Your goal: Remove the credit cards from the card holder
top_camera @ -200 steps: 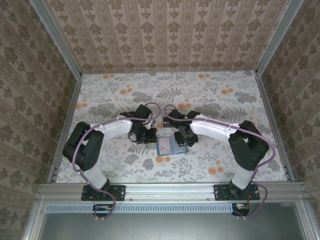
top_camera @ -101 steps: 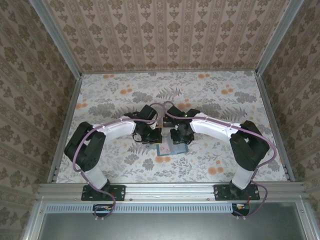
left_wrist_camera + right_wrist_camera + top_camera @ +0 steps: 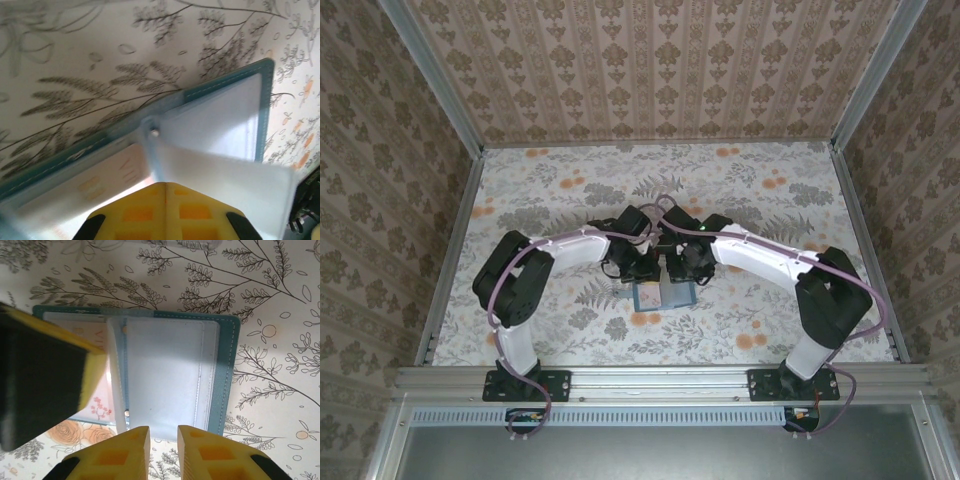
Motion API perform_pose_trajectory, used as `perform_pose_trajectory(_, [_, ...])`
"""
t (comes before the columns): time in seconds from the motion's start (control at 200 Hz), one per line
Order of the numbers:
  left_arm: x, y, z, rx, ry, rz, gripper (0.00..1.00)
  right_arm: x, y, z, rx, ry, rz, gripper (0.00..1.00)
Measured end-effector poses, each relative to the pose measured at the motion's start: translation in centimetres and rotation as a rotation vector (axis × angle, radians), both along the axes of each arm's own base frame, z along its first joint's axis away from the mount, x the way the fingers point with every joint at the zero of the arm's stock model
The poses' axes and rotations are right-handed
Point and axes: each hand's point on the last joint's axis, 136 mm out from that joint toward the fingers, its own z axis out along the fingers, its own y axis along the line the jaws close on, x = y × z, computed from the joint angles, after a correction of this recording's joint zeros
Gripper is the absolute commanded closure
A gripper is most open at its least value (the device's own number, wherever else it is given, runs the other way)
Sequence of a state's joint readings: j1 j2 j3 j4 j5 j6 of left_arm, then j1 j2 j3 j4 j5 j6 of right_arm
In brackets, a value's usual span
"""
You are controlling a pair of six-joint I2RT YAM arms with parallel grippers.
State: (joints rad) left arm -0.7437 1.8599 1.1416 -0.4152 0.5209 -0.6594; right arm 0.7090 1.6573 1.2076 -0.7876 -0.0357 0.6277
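The robot's left gripper is in the right gripper's way to the pale card (image 3: 101, 407), so next the left gripper moves back to the card holder's outer edge (image 3: 635, 298) first.
The teal card holder (image 3: 648, 298) lies open on the floral table between both grippers. Its pale inner sleeves (image 3: 165, 375) face up, framed by the teal border (image 3: 226, 375). One translucent sleeve page (image 3: 225, 185) stands lifted from the spine. A pale card with pink print (image 3: 99, 402) sits in the left half, also seen under plastic in the left wrist view (image 3: 107, 177). My left gripper (image 3: 166, 185) is shut, its tips at the lifted page; I cannot tell whether it pinches it. Its finger (image 3: 92, 372) covers the holder's left half. My right gripper (image 3: 163, 432) is open over the holder's right half.
The floral tablecloth (image 3: 760, 200) spreads around the holder. Patterned walls stand on three sides, with metal rails (image 3: 450, 250) along the table's edges. Both arms (image 3: 570, 245) (image 3: 760, 255) bend inward over the table's middle.
My left gripper has moved right, from beside the holder to over its left half. My right gripper has edged slightly back. The holder has stayed in place.
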Motion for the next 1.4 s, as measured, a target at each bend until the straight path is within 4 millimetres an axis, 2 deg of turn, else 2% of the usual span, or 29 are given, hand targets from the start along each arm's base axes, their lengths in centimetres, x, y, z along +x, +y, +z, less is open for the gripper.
perform_pose_trajectory(0.17, [0.1, -0.9, 0.0, -0.019, 0.005, -0.015, 0.99, -0.3, 0.7, 0.2, 0.088, 0.008, -0.017, 0.79])
perform_pose_trajectory(0.51, [-0.2, -1.0, -0.1, -0.02, 0.006, -0.021, 0.99, -1.0, 1.4, -3.0, 0.2, 0.092, -0.07, 0.83])
perform_pose_trajectory(0.65, [-0.4, 0.5, -0.4, 0.006, 0.007, 0.003, 0.99, -0.8, 2.0, -3.6, 0.24, 0.106, -0.073, 0.82])
perform_pose_trajectory(0.815, [-0.2, 2.8, 0.2, 0.019, -0.004, 0.05, 0.99, -0.3, 3.7, -3.5, 0.321, 0.115, -0.069, 0.82])
perform_pose_trajectory(0.945, [-0.1, 4.1, 0.4, 0.026, -0.01, 0.08, 0.99, -0.2, 4.6, -4.3, 0.352, 0.142, -0.067, 0.81])
perform_pose_trajectory(1.16, [-0.7, 5.0, -0.4, 0.046, 0.014, 0.086, 0.99, 0.3, 5.5, -5.6, 0.361, 0.179, -0.071, 0.76])
perform_pose_trajectory(1.395, [-0.9, 5.1, -0.6, 0.051, 0.018, 0.087, 0.99, 0.6, 6.0, -5.8, 0.371, 0.187, -0.065, 0.76])
